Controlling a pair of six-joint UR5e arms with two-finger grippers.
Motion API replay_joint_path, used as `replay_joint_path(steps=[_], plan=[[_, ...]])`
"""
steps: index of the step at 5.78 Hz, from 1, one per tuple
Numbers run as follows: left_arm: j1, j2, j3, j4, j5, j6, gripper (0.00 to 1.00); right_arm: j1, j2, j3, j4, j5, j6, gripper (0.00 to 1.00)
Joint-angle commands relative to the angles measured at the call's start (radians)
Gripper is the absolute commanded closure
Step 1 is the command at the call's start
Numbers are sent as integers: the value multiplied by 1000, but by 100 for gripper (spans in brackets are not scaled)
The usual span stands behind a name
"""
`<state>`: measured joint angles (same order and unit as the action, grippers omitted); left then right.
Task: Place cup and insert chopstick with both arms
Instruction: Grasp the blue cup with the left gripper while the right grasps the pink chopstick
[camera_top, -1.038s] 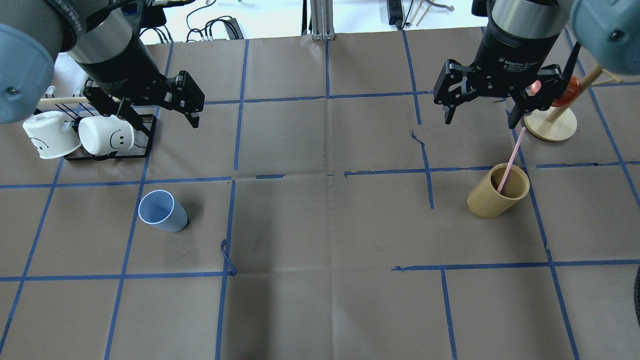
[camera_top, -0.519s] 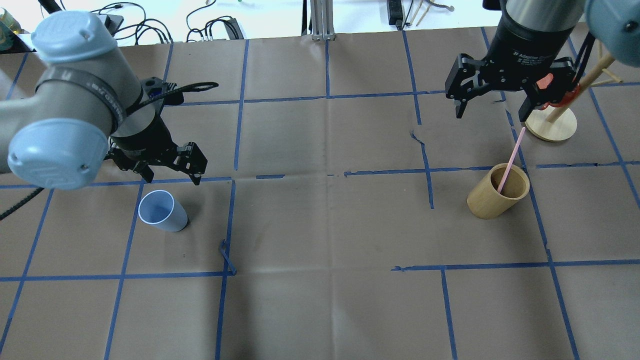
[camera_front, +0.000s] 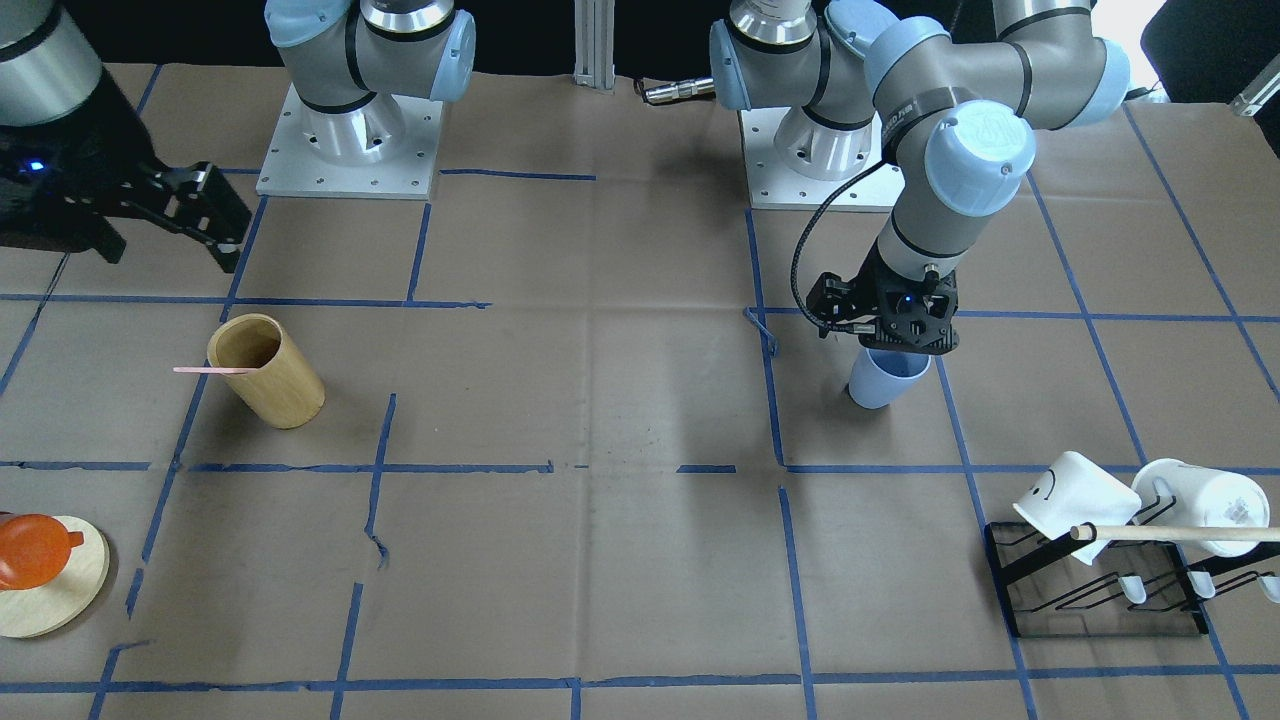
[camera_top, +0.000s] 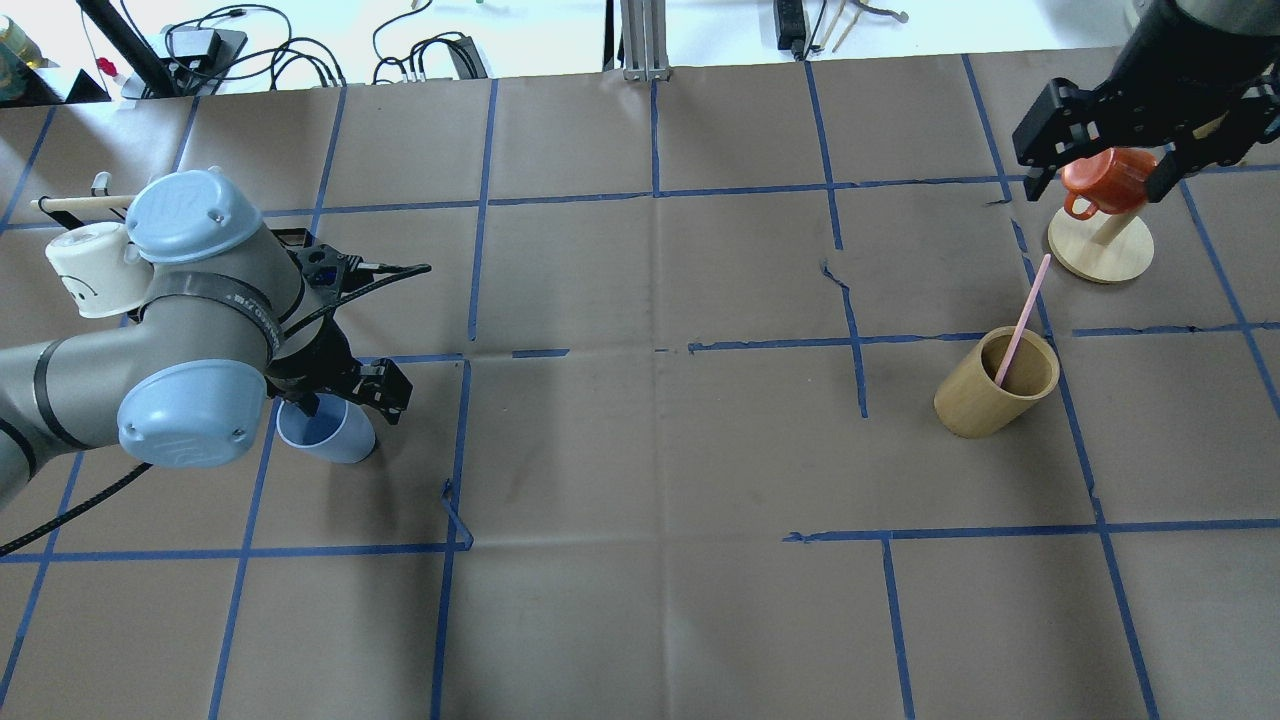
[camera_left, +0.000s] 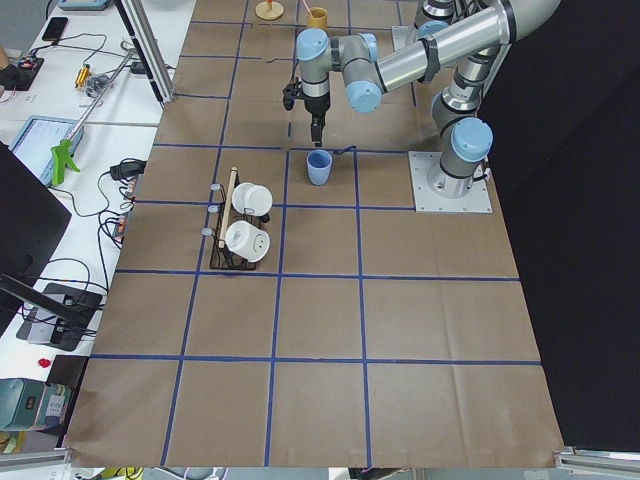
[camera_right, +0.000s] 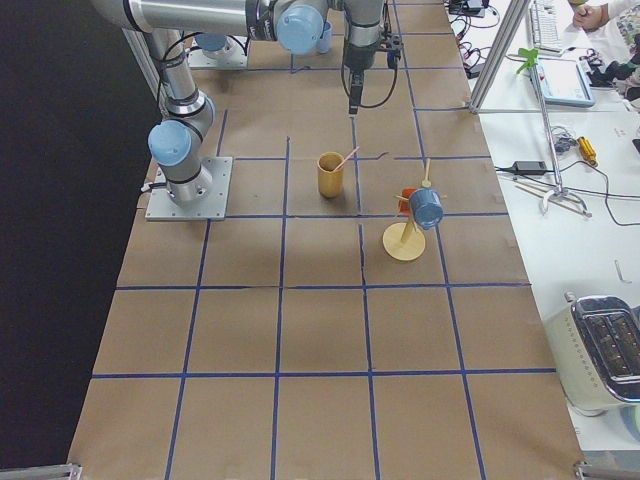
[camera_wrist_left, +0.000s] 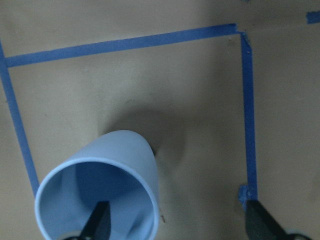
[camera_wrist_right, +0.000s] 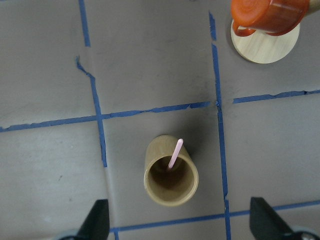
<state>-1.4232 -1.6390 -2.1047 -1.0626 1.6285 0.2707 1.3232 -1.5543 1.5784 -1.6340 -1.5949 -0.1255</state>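
I expect the pale pink chopstick (camera_front: 214, 370) to slip out when I lift it and leave the tan wooden cylinder standing, since the cylinder's opening (camera_front: 247, 346) is much wider.
The light blue cup (camera_top: 340, 440) stands upright on the left of the table; it also shows in the front view (camera_front: 880, 385) and the left wrist view (camera_wrist_left: 100, 195). My left gripper (camera_top: 345, 410) is open and low over it. One finger (camera_wrist_left: 97, 222) is just above the cup's mouth and the other stands outside it. The pale pink chopstick (camera_top: 1025, 310) leans in the tan wooden cylinder (camera_top: 985, 405) on the right, also in the right wrist view (camera_wrist_right: 175, 152). My right gripper (camera_top: 1097, 190) is open, empty and high, behind the cylinder.
A black rack (camera_front: 1095, 590) with white mugs (camera_top: 85, 270) and a wooden dowel (camera_front: 1170, 533) sits at the far left. An orange mug (camera_top: 1095, 185) hangs on a stand with a round wooden base (camera_top: 1100, 250) under my right gripper. Blue tape lines grid the brown table.
My left arm has swung from the mug rack toward the cup and lowered, with one finger now just above its mouth. My right gripper has moved back and to the right, away from the cylinder.
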Motion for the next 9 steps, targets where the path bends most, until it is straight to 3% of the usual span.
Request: replay_joint_path(steps=[1,2,3,5,6,7,9], plan=[[1,-28,-1,19,-1,-1,75,-32,-15,189,-279,12,4,0],[1,-28,-1,19,1,-2,93,-29,-15,280,-390,68,3,0],[-2,-24,6,21,7,-4,99,-22,-13,358,-503,73,4,0],[-49,-40,78,-26,7,-52,100,-22,-7,440,-578,64,6,0],[-136,-71,197,-87,-5,-211,100,-22,-6,440,-578,58,6,21],[-240,-178,362,-106,-9,-322,100,-22,-4,439,-580,61,1,45],[-473,-391,625,-103,-9,-666,100,-22,-7,436,-581,67,-5,73]])
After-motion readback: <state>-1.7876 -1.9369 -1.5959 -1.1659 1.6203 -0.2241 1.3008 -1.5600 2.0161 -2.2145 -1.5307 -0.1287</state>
